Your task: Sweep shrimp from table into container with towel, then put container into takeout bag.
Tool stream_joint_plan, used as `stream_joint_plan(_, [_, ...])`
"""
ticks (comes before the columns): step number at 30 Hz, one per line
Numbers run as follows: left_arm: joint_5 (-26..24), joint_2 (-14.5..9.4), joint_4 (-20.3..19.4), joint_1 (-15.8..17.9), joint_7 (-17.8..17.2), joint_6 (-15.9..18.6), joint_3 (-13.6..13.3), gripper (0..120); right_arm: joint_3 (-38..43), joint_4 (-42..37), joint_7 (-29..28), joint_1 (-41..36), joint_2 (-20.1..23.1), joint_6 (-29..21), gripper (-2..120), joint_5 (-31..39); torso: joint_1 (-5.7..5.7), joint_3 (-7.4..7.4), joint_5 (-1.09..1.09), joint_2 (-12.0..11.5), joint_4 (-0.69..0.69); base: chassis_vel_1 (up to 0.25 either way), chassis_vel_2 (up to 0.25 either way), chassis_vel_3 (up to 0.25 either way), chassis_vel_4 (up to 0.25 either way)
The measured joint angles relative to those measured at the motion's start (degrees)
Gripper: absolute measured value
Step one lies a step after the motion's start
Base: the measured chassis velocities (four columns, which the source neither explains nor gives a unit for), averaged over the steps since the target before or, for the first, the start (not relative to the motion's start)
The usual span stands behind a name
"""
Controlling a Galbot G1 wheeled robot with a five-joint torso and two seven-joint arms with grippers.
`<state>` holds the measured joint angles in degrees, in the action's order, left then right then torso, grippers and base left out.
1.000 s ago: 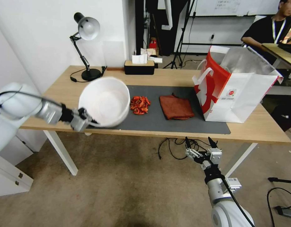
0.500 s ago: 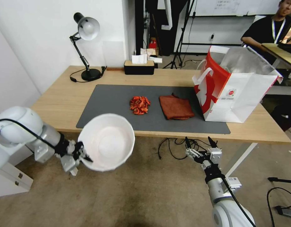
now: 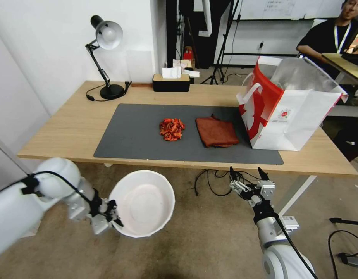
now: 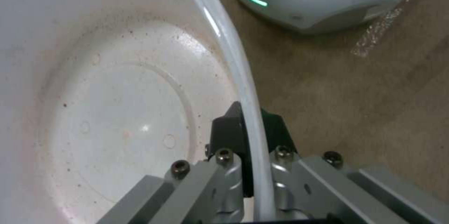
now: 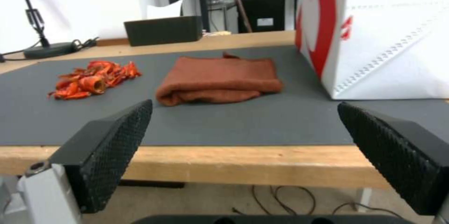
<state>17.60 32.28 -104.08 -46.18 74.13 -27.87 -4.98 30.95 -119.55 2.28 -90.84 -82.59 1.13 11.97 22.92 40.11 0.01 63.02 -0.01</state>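
Note:
The shrimp pile (image 3: 171, 128) will come apart when the robot sweeps with the towel, because separate claws and shells (image 3: 170, 136) lie in a loose heap.
My left gripper (image 3: 114, 215) is shut on the rim of the white container (image 3: 142, 203), holding it empty below the table's front edge, over the floor. The wrist view shows its fingers (image 4: 231, 134) pinching the container's rim (image 4: 243, 73). A pile of red-orange shrimp (image 3: 172, 128) lies on the dark mat of the table (image 3: 78, 120), with the rust-brown towel (image 3: 216, 131) folded just to its right. The red-and-white takeout bag (image 3: 287, 112) stands open at the table's right end. My right gripper (image 3: 246, 176) hangs open in front of the table edge, facing the towel (image 5: 217, 80) and shrimp (image 5: 91, 78).
A black desk lamp (image 3: 107, 58) and a black tissue box (image 3: 171, 82) stand along the table's back edge. Cables (image 3: 210, 180) lie on the floor under the table. A second desk (image 3: 347, 64) is at the far right.
My left arm has carried the container off the table's left side, down and toward me to below the front edge. The right arm has barely moved.

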Motion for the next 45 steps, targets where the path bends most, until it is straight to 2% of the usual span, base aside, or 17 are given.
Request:
stream_joint_plan(2, [2.2, 2.9, 4.4, 1.4, -1.2, 0.0, -2.0, 0, -0.9, 0.3, -0.3, 2.1, 1.8, -1.1, 100, 1.4, 0.00, 0.00, -0.02, 0.0, 0.01, 0.000, 0.000, 0.000, 0.000])
stream_joint_plan(8, [3.3, 5.3, 7.8, 3.6, -2.2, 0.4, -3.9, 0, -3.4, 2.7, -0.4, 5.7, 6.6, -1.2, 100, 5.4, 0.00, 0.00, 0.00, 0.0, 0.01, 0.000, 0.000, 0.000, 0.000])
stream_joint_plan(9, [3.4, 6.2, 8.9, 4.5, -2.2, 0.6, -4.3, 0, -5.4, 5.4, -0.7, 8.3, 9.4, -0.3, 100, 8.0, 0.00, 0.00, 0.02, 0.0, 0.02, 0.000, 0.000, 0.000, 0.000])
stream_joint_plan(14, [3.6, 6.8, 9.2, 6.1, -2.2, 1.0, -5.4, 0, -8.0, 7.9, -1.6, 13.3, 13.1, -0.4, 100, 12.0, 0.01, 0.01, 0.01, 0.0, 0.01, 0.000, 0.000, 0.000, 0.000])
stream_joint_plan(18, [4.1, 7.1, 9.7, 8.4, -2.2, 1.3, -6.8, 0, -11.1, 9.5, -3.8, 19.6, 16.5, -3.4, 100, 15.5, 0.01, 0.00, 0.01, 0.0, 0.01, 0.000, 0.000, 0.000, 0.000])
stream_joint_plan(20, [3.5, 7.3, 10.9, 10.2, -2.2, 1.5, -8.2, 0, -14.7, 11.5, -5.7, 25.6, 19.3, -5.8, 100, 17.8, 0.01, 0.01, -0.01, 0.0, 0.01, 0.000, 0.000, 0.000, 0.000])
stream_joint_plan(22, [3.3, 7.3, 11.1, 10.4, -2.2, 1.5, -8.5, 0, -15.4, 11.9, -6.0, 26.6, 19.7, -6.2, 100, 18.2, 0.01, 0.01, 0.00, 0.0, 0.00, 0.000, 0.000, 0.000, 0.000])
stream_joint_plan(24, [2.1, 7.3, 11.7, 11.3, -2.2, 1.9, -9.8, 0, -19.3, 13.7, -8.0, 33.0, 21.7, -8.7, 100, 19.7, 0.01, 0.01, -0.02, 0.0, 0.02, 0.000, 0.000, 0.000, 0.000])
stream_joint_plan(26, [2.0, 7.3, 11.9, 11.5, -2.1, 1.9, -10.0, 0, -20.2, 14.1, -8.6, 34.3, 21.9, -9.3, 100, 19.9, 0.01, 0.00, -0.02, 0.0, 0.02, 0.000, 0.000, 0.000, 0.000])
stream_joint_plan(28, [1.9, 7.3, 12.2, 11.9, -2.1, 1.9, -10.8, 0, -24.7, 15.4, -12.7, 39.7, 22.5, -13.3, 100, 20.6, 0.01, 0.00, -0.02, 0.0, 0.02, 0.000, 0.000, 0.000, 0.000])
stream_joint_plan(30, [1.9, 7.3, 12.2, 12.0, -2.1, 1.9, -10.9, 0, -25.6, 15.6, -13.9, 40.7, 22.5, -14.3, 100, 20.6, 0.01, 0.00, -0.02, 0.0, 0.03, 0.000, 0.000, 0.000, 0.000])
stream_joint_plan(32, [1.9, 7.3, 12.2, 12.3, -2.0, 1.9, -11.4, 0, -28.9, 16.6, -20.3, 44.9, 22.4, -19.9, 100, 20.7, 0.00, 0.00, 0.00, 0.0, 0.02, 0.000, 0.000, 0.000, 0.000])
stream_joint_plan(34, [2.0, 7.3, 12.2, 12.4, -2.0, 1.9, -11.5, 0, -29.4, 16.9, -21.4, 45.8, 22.4, -21.0, 100, 20.8, 0.00, 0.00, -0.01, 0.0, 0.02, 0.000, 0.000, 0.000, 0.000])
stream_joint_plan(36, [2.3, 7.4, 12.6, 12.7, -2.0, 1.9, -11.8, 0, -31.2, 18.3, -24.4, 49.2, 22.4, -25.7, 100, 20.8, 0.00, 0.01, -0.01, 0.0, 0.01, 0.000, 0.000, 0.000, 0.000])
stream_joint_plan(38, [2.4, 7.5, 12.6, 12.7, -2.0, 1.9, -11.8, 0, -31.3, 18.6, -24.8, 50.0, 22.3, -26.8, 100, 20.7, 0.00, 0.00, -0.01, 0.0, 0.00, 0.000, 0.000, 0.000, 0.000])
stream_joint_plan(40, [2.4, 7.7, 12.7, 13.1, -2.0, 2.0, -11.7, 0, -31.9, 19.9, -26.4, 52.9, 22.0, -31.2, 100, 22.4, 0.00, 0.00, -0.02, 0.0, 0.01, 0.000, 0.000, 0.000, 0.000])
stream_joint_plan(45, [2.6, 7.9, 13.2, 13.6, -1.9, 2.1, -11.5, 0, -32.8, 21.1, -29.8, 54.9, 21.4, -34.9, 100, 25.7, 0.00, 0.00, -0.01, 0.0, 0.01, 0.000, 0.000, 0.000, 0.000])
